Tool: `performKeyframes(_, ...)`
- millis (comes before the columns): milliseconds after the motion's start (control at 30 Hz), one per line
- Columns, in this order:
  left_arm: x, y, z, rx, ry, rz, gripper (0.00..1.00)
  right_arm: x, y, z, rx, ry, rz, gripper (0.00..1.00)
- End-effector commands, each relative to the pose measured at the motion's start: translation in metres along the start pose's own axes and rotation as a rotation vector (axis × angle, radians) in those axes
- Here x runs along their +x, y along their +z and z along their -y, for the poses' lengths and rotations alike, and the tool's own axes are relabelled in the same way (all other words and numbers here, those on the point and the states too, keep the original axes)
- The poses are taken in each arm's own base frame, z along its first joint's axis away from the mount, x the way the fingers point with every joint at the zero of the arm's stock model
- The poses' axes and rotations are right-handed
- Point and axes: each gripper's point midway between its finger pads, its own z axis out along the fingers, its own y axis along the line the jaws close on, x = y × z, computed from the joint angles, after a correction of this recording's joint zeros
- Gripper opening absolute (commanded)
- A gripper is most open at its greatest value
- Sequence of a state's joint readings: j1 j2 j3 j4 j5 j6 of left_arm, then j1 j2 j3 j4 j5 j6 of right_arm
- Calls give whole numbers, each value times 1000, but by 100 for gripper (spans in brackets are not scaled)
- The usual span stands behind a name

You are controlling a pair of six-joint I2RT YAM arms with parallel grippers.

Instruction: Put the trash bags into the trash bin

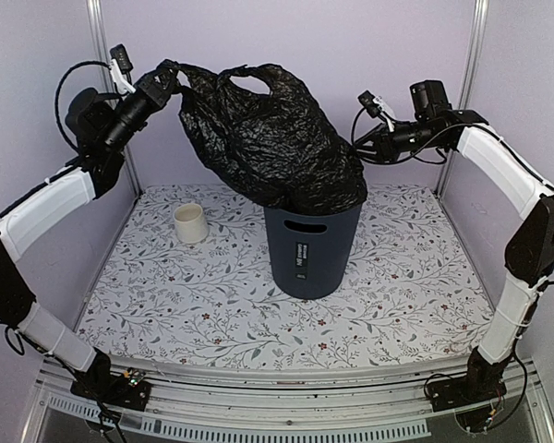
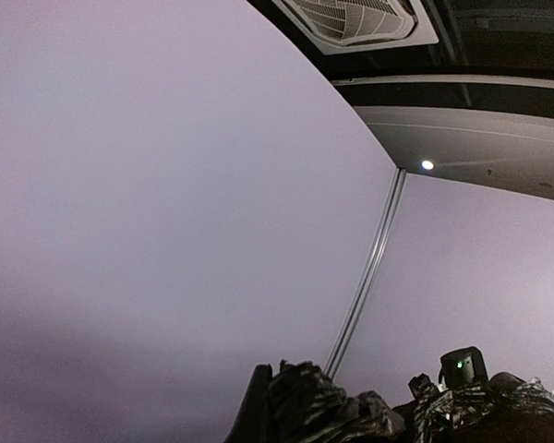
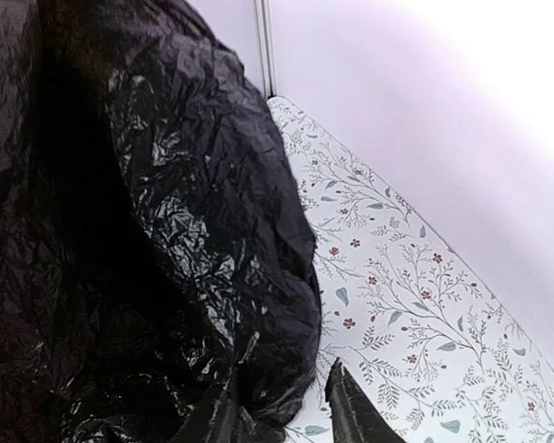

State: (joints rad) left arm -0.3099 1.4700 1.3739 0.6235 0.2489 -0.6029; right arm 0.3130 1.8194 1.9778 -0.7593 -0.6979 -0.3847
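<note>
The trash bag's lower side bulges [image 1: 359, 197] out beyond the bin's rim, so the robot's right gripper should press that side [image 1: 351, 173] inward before the left gripper brings the trash bag's handle down.
The glossy black trash bag [image 1: 268, 138] hangs from my left gripper [image 1: 169, 76], which is shut on its upper left handle high above the table. The bag's lower end drapes over the rim of the dark grey trash bin [image 1: 312, 251], which stands upright mid-table. In the left wrist view the crumpled bag [image 2: 323, 411] is bunched in the left gripper [image 2: 284, 423]. My right gripper [image 1: 363, 152] is beside the bag's right flank, above the bin. In the right wrist view the right gripper [image 3: 282, 417] is open, with the bag [image 3: 148, 240] filling the left and its edge between the fingers.
A small cream cup [image 1: 190, 222] stands on the floral tabletop [image 1: 166, 305] left of the bin. Pale walls and metal corner posts [image 1: 106, 92] close in the back and sides.
</note>
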Motion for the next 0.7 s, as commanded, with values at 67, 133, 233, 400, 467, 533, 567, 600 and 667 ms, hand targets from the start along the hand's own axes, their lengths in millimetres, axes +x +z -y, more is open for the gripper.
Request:
performKeyframes(67, 2, -6, 23, 83, 20, -25, 0, 0, 14, -32, -39, -106, 6, 26)
performKeyframes(133, 6, -6, 25, 88, 16, -33, 0, 5, 22, -36, -58, -94, -11, 24)
performKeyframes(233, 12, -6, 26, 92, 11, -43, 0, 11, 30, -34, -68, -69, -28, 24)
performKeyframes(400, 26, -4, 28, 105, -2, -70, 0, 6, 29, -26, -25, -35, -29, 24)
performKeyframes(467, 30, -3, 29, 112, -3, -79, 0, 2, 23, -23, -3, -16, -25, 24)
performKeyframes(533, 34, -2, 29, 112, -1, -84, 0, -2, 13, -18, 6, 12, -8, 25)
performKeyframes(567, 35, -2, 28, 110, -2, -87, 0, -4, 5, -18, -2, 22, 6, 26)
performKeyframes(600, 35, -2, 28, 109, -1, -86, 0, -6, -4, -18, -12, 31, 19, 28)
performKeyframes(667, 36, -2, 27, 107, 0, -87, 0, -8, -22, -21, -39, 20, 41, 35)
